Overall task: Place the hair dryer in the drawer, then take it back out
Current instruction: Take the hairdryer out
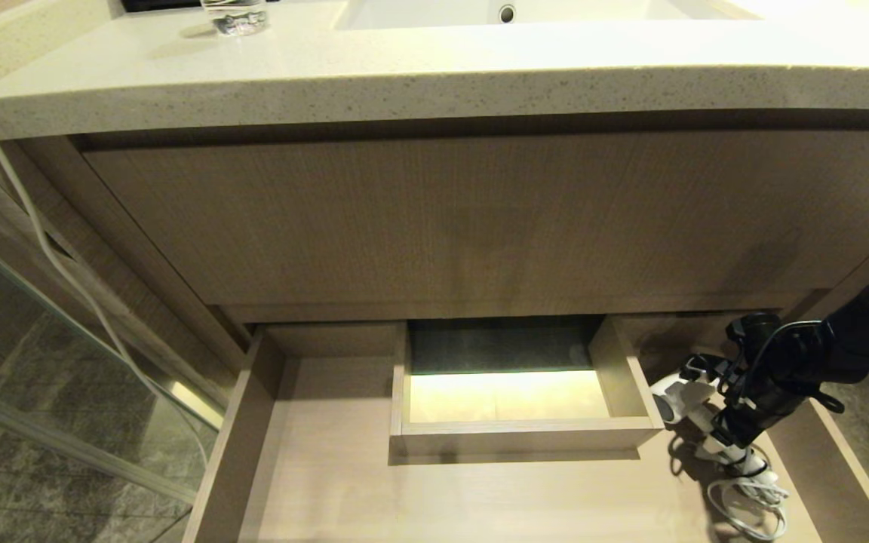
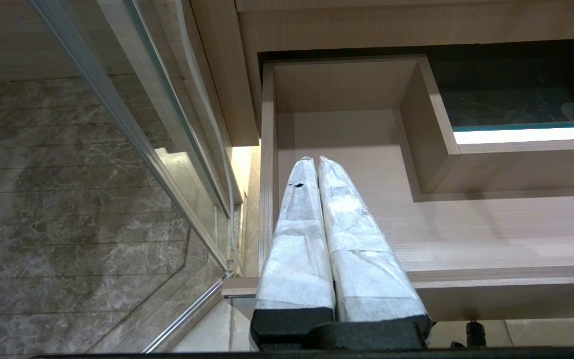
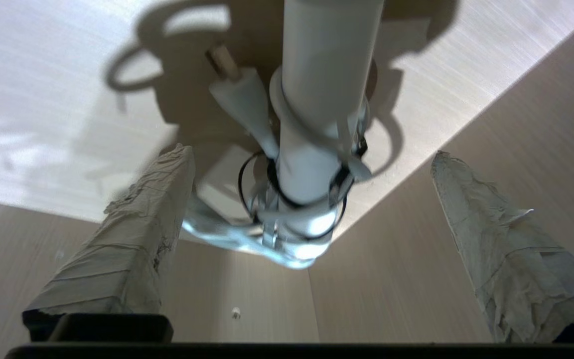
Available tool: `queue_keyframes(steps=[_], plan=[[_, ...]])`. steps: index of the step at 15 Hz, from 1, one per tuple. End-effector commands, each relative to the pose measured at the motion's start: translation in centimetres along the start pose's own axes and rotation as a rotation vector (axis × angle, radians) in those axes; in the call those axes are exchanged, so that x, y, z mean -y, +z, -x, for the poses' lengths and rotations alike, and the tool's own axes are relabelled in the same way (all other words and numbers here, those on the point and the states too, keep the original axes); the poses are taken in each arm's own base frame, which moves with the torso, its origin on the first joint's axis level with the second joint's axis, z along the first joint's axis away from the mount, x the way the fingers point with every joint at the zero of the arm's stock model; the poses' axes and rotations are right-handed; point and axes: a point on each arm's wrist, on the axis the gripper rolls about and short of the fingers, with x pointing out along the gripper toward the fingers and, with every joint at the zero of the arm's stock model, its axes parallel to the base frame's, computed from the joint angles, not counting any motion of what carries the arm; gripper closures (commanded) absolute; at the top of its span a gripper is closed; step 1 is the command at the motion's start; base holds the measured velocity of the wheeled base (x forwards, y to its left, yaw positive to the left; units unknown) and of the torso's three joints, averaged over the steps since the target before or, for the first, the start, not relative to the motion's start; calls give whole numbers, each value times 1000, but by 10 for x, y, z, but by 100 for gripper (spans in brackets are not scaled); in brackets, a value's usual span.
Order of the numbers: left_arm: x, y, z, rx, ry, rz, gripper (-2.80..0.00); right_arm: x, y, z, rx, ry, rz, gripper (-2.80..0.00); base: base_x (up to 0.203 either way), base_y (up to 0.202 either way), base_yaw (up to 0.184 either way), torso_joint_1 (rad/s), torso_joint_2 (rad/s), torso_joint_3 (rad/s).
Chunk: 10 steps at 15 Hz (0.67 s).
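My right gripper's open fingers have the hair dryer's handle (image 3: 310, 152) running lengthwise between them. I keep going down until they are on both sides of the handle (image 3: 330, 54) past the wrapped cord, then close them.
The drawer (image 1: 329, 467) stands pulled out under the vanity, a boxed cut-out (image 1: 517, 436) in its middle. The white hair dryer (image 1: 685, 400) lies on the drawer floor in its right section, with its bundled white cord (image 1: 753, 499) toward the front. My right gripper (image 1: 729, 431) hangs over it. In the right wrist view the dryer's handle (image 3: 317, 124) lies between the gripper's (image 3: 312, 153) wide-open taped fingers (image 3: 132, 234), touching neither. My left gripper (image 2: 317, 162) is shut and empty, parked above the left end of the drawer (image 2: 466, 224).
A tall plain wood panel (image 1: 480, 219) sits above the drawer, under a stone countertop (image 1: 404, 75) with a sink (image 1: 525, 11) and a glass (image 1: 234, 19). A glass shower panel (image 1: 42, 392) and a hanging white cable (image 1: 27, 219) stand at the left.
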Motion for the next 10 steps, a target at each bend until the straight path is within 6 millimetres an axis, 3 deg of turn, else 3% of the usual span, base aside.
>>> queue_keyframes(steps=[1, 10], plan=[[0, 0, 0, -1, 0, 0, 0, 0, 3, -13, 11, 1, 8, -280, 0, 0, 0, 0, 0, 0], [0, 0, 0, -1, 0, 0, 0, -6, 2, -36, 45, 90, 10, -280, 0, 0, 0, 0, 0, 0]])
